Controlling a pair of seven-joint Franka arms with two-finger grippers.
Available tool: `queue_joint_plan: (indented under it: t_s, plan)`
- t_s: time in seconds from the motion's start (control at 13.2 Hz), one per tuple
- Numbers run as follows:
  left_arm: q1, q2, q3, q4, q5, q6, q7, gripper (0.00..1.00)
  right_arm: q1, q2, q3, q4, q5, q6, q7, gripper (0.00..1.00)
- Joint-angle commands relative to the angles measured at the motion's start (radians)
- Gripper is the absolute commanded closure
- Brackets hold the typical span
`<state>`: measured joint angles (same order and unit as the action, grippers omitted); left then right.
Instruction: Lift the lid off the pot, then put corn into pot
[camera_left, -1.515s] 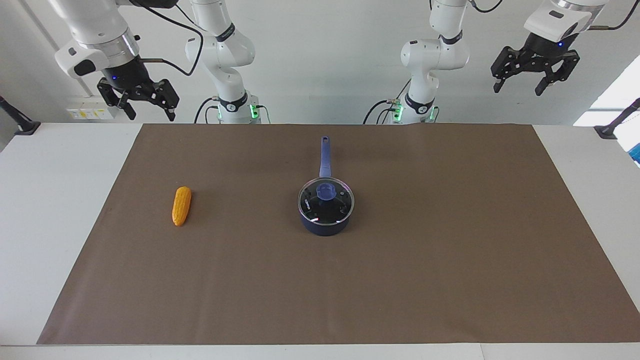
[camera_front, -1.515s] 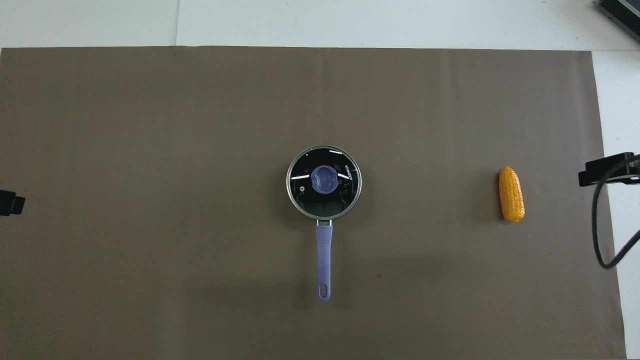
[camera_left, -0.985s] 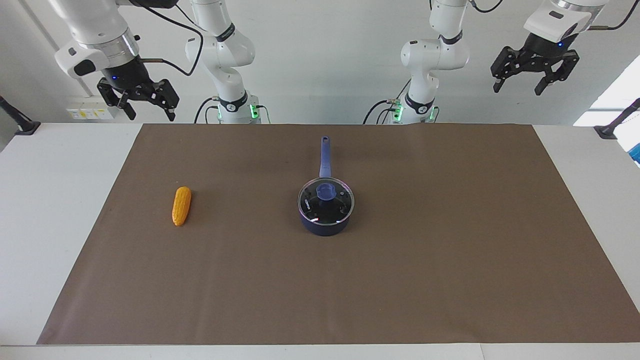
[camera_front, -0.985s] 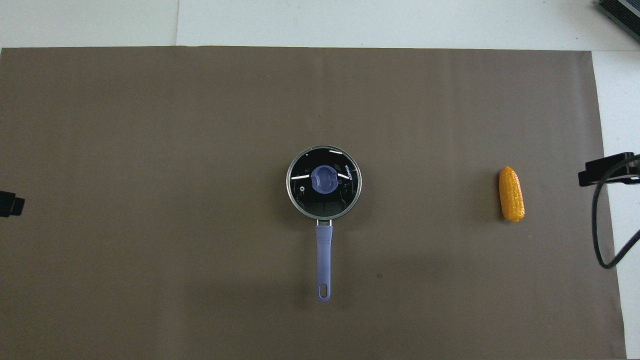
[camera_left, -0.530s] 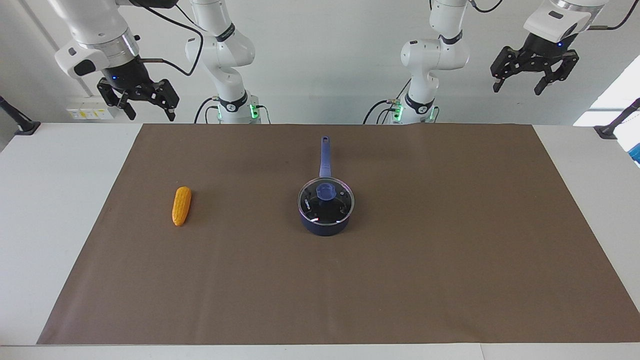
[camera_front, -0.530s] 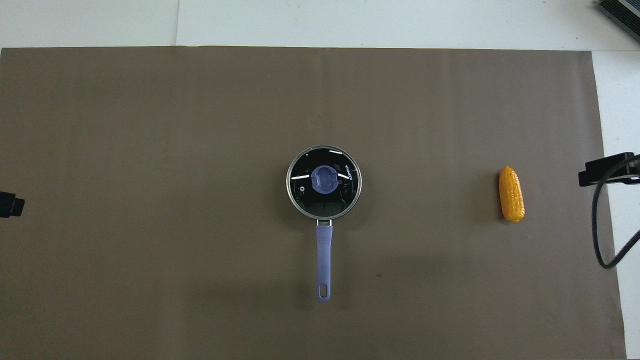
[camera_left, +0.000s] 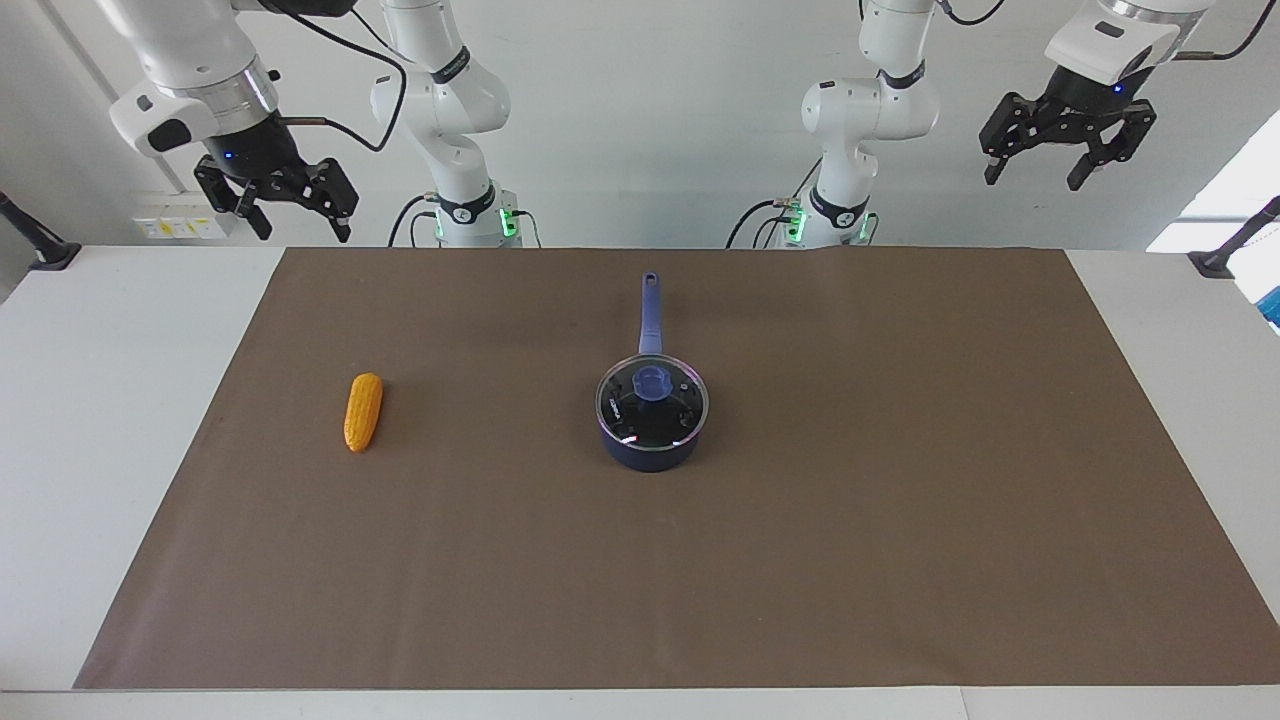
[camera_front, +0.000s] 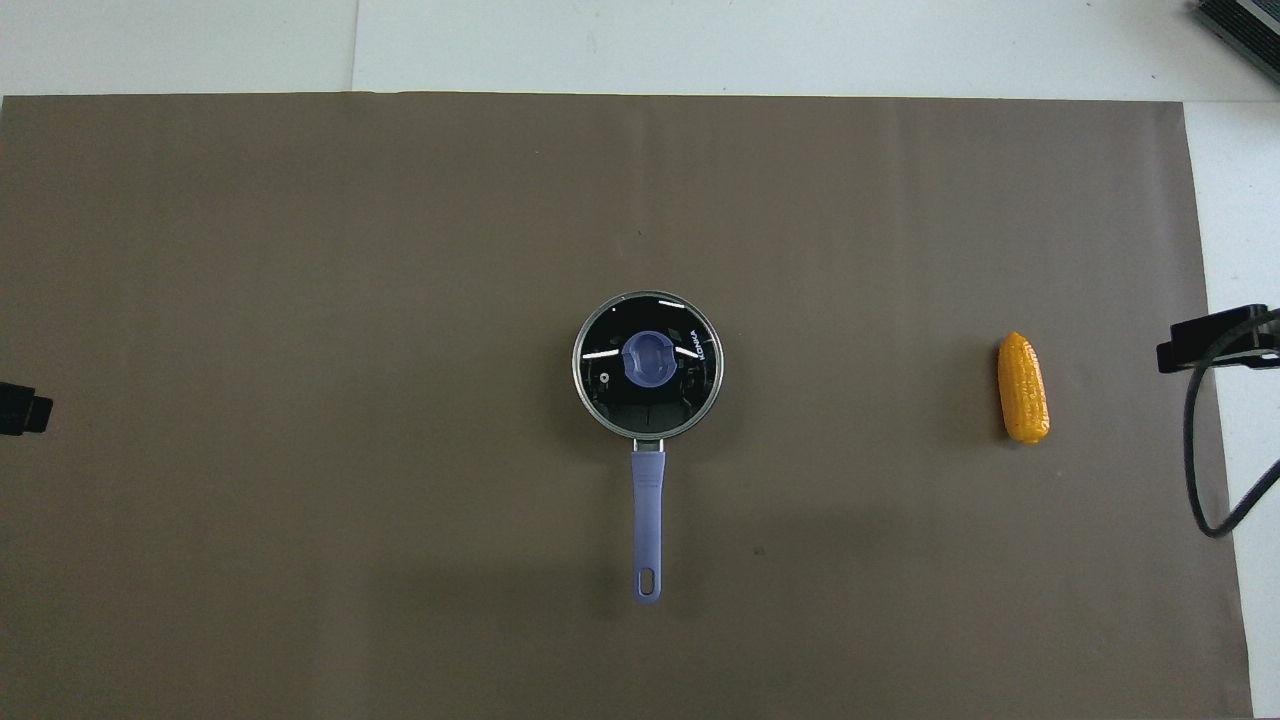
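Observation:
My gripper will lower the yellow-orange corn (camera_front: 1023, 389) in, and I expect the corn to lie flat inside, since it is shorter than the navy pot (camera_front: 648, 365) is wide.
The navy pot (camera_left: 650, 448) (camera_front: 598, 412) stands mid-mat, and its long blue handle (camera_left: 650, 310) (camera_front: 647, 520) points toward the robots. The glass lid (camera_left: 680, 412) (camera_front: 610, 380) lies flat on the pot, blue knob (camera_left: 653, 381) (camera_front: 650, 358) at its centre. The yellow-orange corn (camera_left: 363, 412) (camera_front: 1024, 388) lies on the mat toward the right arm's end. My right gripper (camera_left: 300, 228) hangs open and empty, high over the mat's side edge at that end. My left gripper (camera_left: 1032, 180) hangs open and empty, high at the left arm's end.
A brown mat (camera_left: 900, 520) covers most of the white table (camera_left: 90, 400). Black stands (camera_left: 40, 250) (camera_left: 1225, 255) sit at the table's corners nearest the robots. A black cable (camera_front: 1200, 470) loops over the mat's edge near the corn.

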<state>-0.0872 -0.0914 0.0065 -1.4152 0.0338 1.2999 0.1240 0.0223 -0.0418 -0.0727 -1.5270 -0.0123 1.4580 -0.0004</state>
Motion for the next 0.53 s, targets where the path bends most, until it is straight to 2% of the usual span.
queue_joint_plan:
  t_s: [0.0, 0.45]
  plan:
    - [0.004, -0.016, -0.002, -0.018, 0.006, 0.032, 0.003, 0.0, -0.005, -0.018, 0.007, -0.019, 0.003, 0.018, 0.014, 0.0]
    - [-0.009, -0.011, -0.023, -0.024, 0.005, 0.078, -0.009, 0.0, -0.005, -0.018, 0.007, -0.019, 0.003, 0.018, 0.014, 0.0]
